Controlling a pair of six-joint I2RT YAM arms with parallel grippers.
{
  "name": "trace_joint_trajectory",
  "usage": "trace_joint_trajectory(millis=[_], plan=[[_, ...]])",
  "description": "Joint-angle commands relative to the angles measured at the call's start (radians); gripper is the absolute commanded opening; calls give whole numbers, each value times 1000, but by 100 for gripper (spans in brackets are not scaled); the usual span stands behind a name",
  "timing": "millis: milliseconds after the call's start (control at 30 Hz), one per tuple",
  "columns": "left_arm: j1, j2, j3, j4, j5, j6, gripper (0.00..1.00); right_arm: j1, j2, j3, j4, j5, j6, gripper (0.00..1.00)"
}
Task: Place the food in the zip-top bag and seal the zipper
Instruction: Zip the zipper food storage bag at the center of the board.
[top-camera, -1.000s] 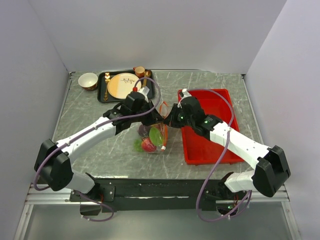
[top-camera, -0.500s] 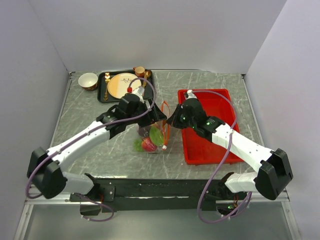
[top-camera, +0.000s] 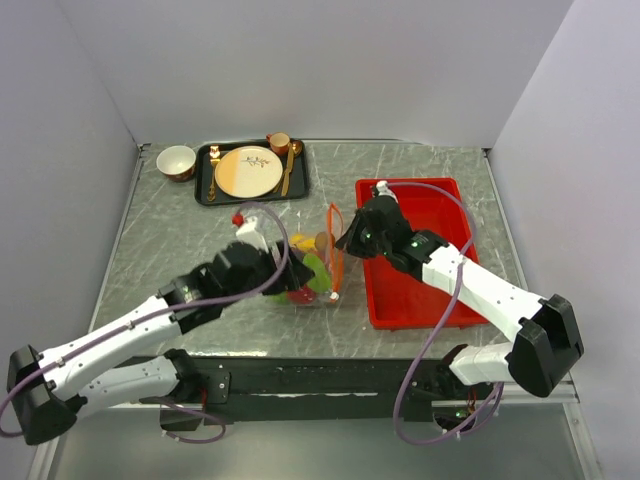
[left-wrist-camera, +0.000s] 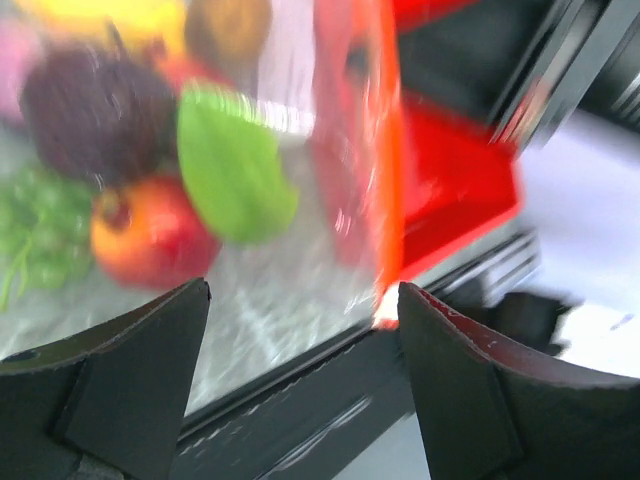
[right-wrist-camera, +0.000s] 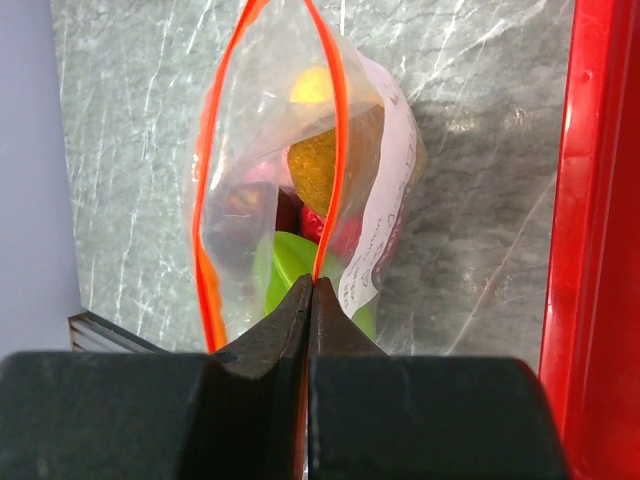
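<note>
My left gripper should go down low and pinch the clear film (top-camera: 324, 297) next to the zipper's near end, because the zip-top bag's opening (right-wrist-camera: 262, 150) gapes with one edge of the opening bent away.
The zip-top bag (top-camera: 322, 262) lies mid-table, its mouth gaping toward the red tray. The food sits inside: a red round piece (left-wrist-camera: 150, 235), a green piece (left-wrist-camera: 235, 160), a dark purple one (left-wrist-camera: 95, 110), grapes (left-wrist-camera: 28, 215), a yellow piece (right-wrist-camera: 312, 85) and a brownish-orange one (right-wrist-camera: 330, 165). My right gripper (right-wrist-camera: 312, 285) is shut on one lip of the zipper (right-wrist-camera: 340, 130); the other lip (right-wrist-camera: 205, 200) bows away from it. My left gripper (left-wrist-camera: 303, 300) is open with nothing in it, just on the near-left side of the bag (left-wrist-camera: 330, 130). In the top view the left gripper (top-camera: 283, 278) points at the bag from the left.
A red tray (top-camera: 440, 205) lies right of the bag, under my right arm. At the back left a black tray (top-camera: 207, 188) holds a cream plate (top-camera: 248, 171), a gold spoon (top-camera: 288, 170) and a cup (top-camera: 279, 142). A bowl (top-camera: 176, 160) stands beside it.
My left gripper opened, let go of the bag and drew back toward the near left. The right gripper stayed shut on the zipper.
</note>
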Motion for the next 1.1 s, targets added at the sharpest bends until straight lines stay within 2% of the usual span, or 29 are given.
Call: trace_joint_trajectory(millis=[0, 33, 233, 267, 433, 500, 633, 667, 700, 767, 867, 900, 933, 967, 1000, 1033, 1067], plan=[[-168, -39, -72, 71, -244, 64, 82, -16, 17, 102, -35, 5, -3, 0], [-247, -36, -86, 76, -347, 69, 82, -20, 25, 112, -40, -9, -5, 0], [-506, 91, -42, 35, -702, 34, 82, -30, 63, 165, -72, -26, -28, 0], [-530, 143, -33, 28, -804, 29, 82, -30, 66, 170, -73, -49, -29, 0], [-608, 306, 58, -135, -1040, -127, 82, -36, 71, 202, -98, -63, -43, 0], [-625, 382, 87, -269, -1145, -280, 79, -39, 77, 211, -105, -79, -45, 0], [-637, 488, 168, -480, -1223, -510, 76, -39, 76, 201, -95, -89, -41, 1], [-637, 510, 182, -536, -1226, -632, 75, -37, 76, 199, -95, -90, -41, 1], [-636, 513, 194, -612, -1223, -670, 75, -40, 76, 201, -96, -90, -45, 1], [-634, 478, 207, -648, -1195, -722, 74, -39, 77, 204, -104, -89, -51, 1], [-619, 283, 114, -425, -1116, -513, 73, -42, 82, 210, -110, -87, -57, 1], [-599, 208, 63, -155, -1073, -392, 74, -45, 82, 210, -113, -86, -58, 1], [-547, 59, -50, -33, -1028, -198, 74, -43, 82, 210, -115, -84, -57, 1], [-521, -14, -107, 78, -928, -114, 75, -45, 80, 205, -115, -84, -55, 1], [-497, -74, -153, 179, -887, -59, 76, -43, 79, 201, -112, -84, -57, 1], [-439, -152, -198, 232, -843, -13, 77, -45, 77, 199, -112, -84, -55, 1], [-405, -165, -189, 194, -809, -21, 77, -47, 74, 196, -112, -83, -54, 1]])
